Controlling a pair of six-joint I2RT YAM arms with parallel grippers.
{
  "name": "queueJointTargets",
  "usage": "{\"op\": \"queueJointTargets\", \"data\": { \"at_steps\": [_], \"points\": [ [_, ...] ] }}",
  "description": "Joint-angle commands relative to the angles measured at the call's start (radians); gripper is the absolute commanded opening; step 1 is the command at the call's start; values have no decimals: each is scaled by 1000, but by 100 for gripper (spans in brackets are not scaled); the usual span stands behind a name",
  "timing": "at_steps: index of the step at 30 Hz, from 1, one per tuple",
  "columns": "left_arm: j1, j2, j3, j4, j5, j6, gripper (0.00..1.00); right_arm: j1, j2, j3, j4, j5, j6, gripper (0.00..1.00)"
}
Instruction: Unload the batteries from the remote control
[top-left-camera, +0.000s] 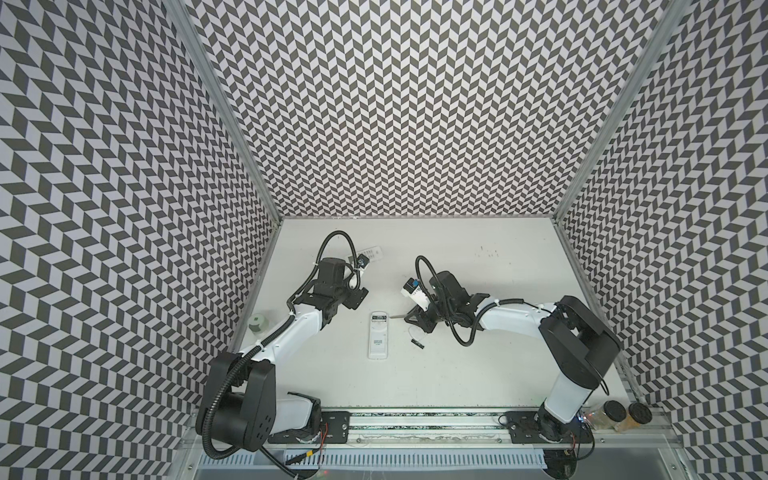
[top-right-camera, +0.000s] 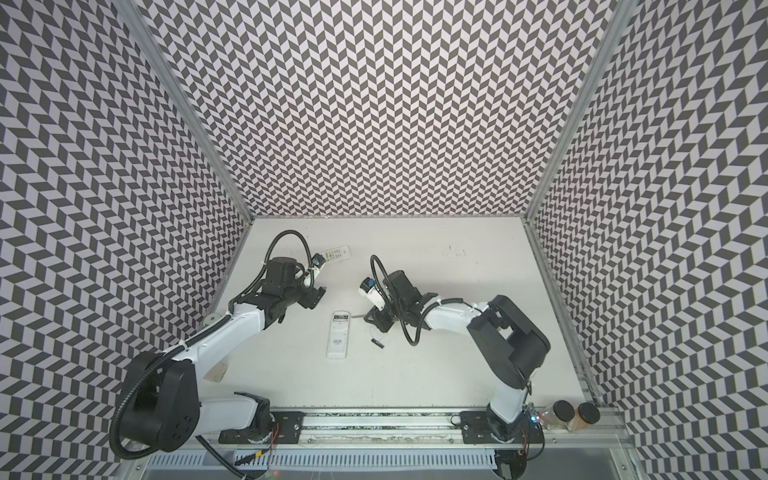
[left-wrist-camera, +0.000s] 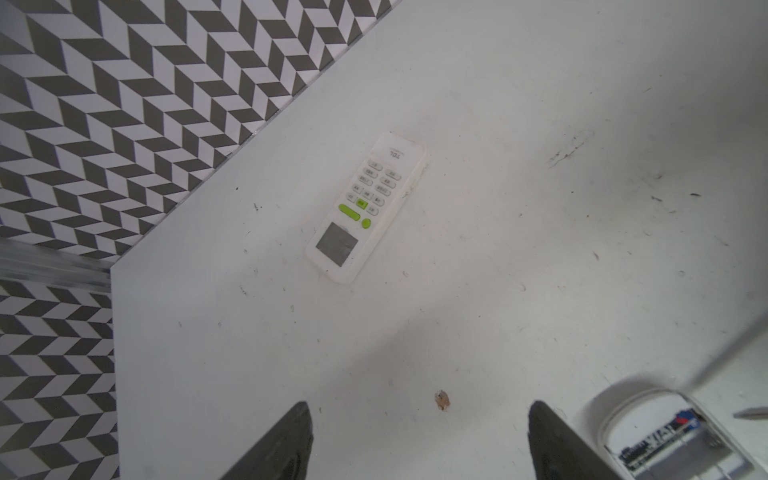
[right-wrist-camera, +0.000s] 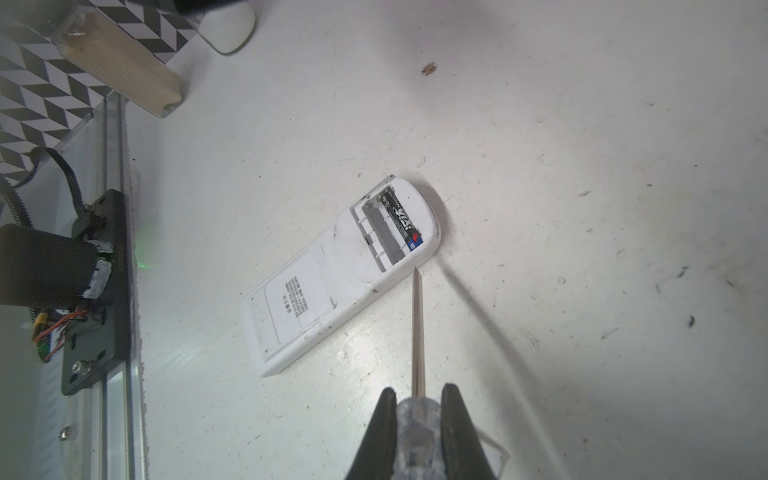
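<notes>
My left gripper should have the bay (top-left-camera: 378, 317) turned toward it and braced there before I pry the battery up, because the screwdriver tip meets the remote's side edge (right-wrist-camera: 412, 264).
The white remote control (top-left-camera: 378, 338) lies face down mid-table, its battery bay open at the far end. In the right wrist view one black battery (right-wrist-camera: 402, 220) sits in the bay of the remote control (right-wrist-camera: 324, 291), beside an empty slot. Another small black battery (top-left-camera: 417, 343) lies on the table just right of the remote. My right gripper (right-wrist-camera: 417, 395) is shut on a clear-handled screwdriver (right-wrist-camera: 417, 328), its tip at the remote's edge by the bay. My left gripper (left-wrist-camera: 419, 411) hangs open and empty above bare table, left of and beyond the remote.
A second white remote (left-wrist-camera: 365, 208) with green buttons lies face up near the back left wall. A green-lidded jar (top-left-camera: 258, 323) stands at the left edge. Two black-lidded jars (top-left-camera: 615, 411) stand at the front right corner by the arm base rail (top-left-camera: 415, 417).
</notes>
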Motion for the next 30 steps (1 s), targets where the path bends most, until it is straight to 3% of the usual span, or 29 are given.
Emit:
{"op": "queueJointTargets", "data": {
  "at_steps": [1,5,10,14,16,22,30],
  "points": [
    [18,-22,-2,16,13,-19,83,9,59,56,11,-9,-20,0],
    [59,-32,19,-3,14,-20,86,18,110,91,31,-19,-19,0],
    [97,-50,67,-86,27,76,87,64,181,181,15,-54,-64,0],
    [121,-60,66,-166,100,281,88,107,232,230,11,-81,-96,0],
    [135,-56,91,-293,186,408,88,113,243,255,-5,-89,-108,0],
    [151,-39,129,-603,332,752,88,104,155,194,46,-9,-145,0],
    [140,-20,103,-718,321,855,90,107,-47,-11,216,68,-241,0]
  ]
}}
